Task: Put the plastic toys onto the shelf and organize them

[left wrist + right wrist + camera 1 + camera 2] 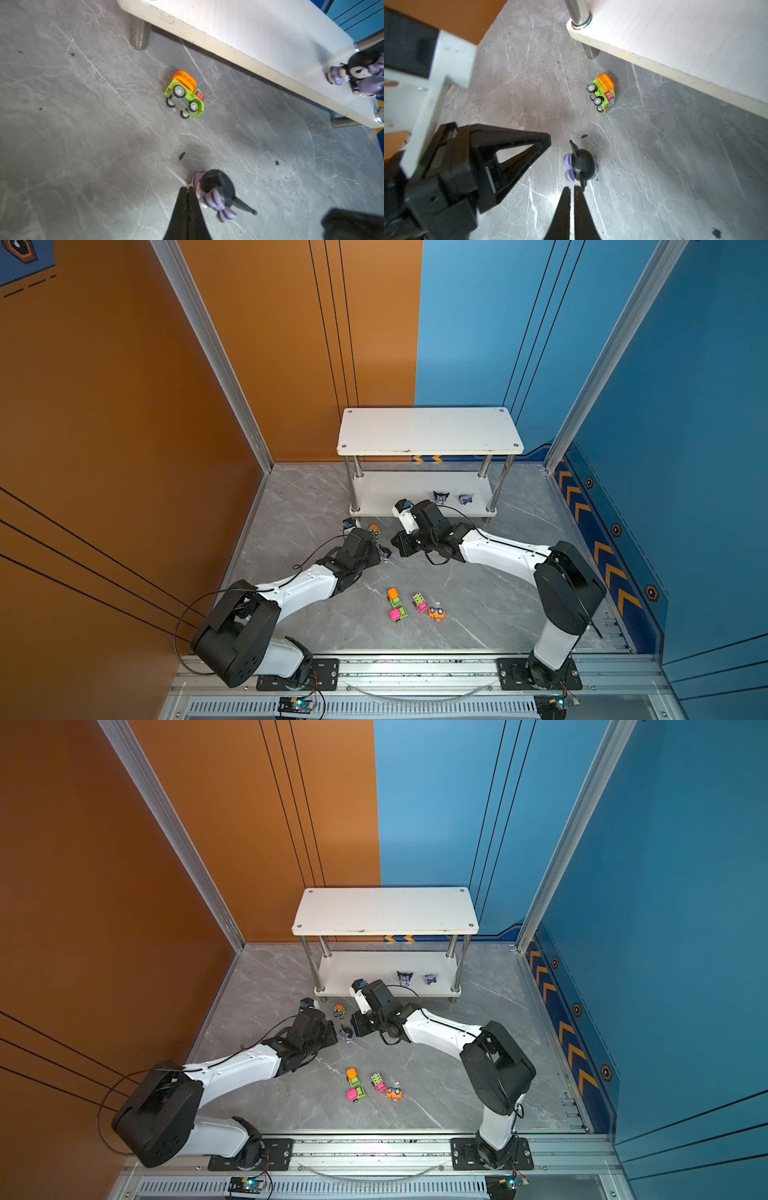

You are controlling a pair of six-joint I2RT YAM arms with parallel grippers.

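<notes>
My right gripper should back away and my left gripper should open and take the figurine (346,1033) to the lower board (376,969), because my closed grippers crowd it from both sides.
The white shelf (430,431) stands at the back. Two black-and-lilac figurines (441,497) (466,499) stand on its lower board. A third figurine (384,552) (216,193) sits on the floor between both grippers. My left gripper (188,190) is shut, and the figurine stands just clear of the fingers, not between the jaws. My right gripper (572,188) is open a crack and empty, its tips just short of the figurine's (580,164) ear. A green-and-orange car (374,530) (185,95) lies on its side in front of the shelf. Several neon cars (398,613) cluster nearer the front.
A chrome post (578,14) and foot of the shelf (139,35) stand close behind the tipped car. The two arms meet at the middle of the grey marble floor (299,506). Orange and blue walls enclose the cell, and a rail (415,668) runs along the front.
</notes>
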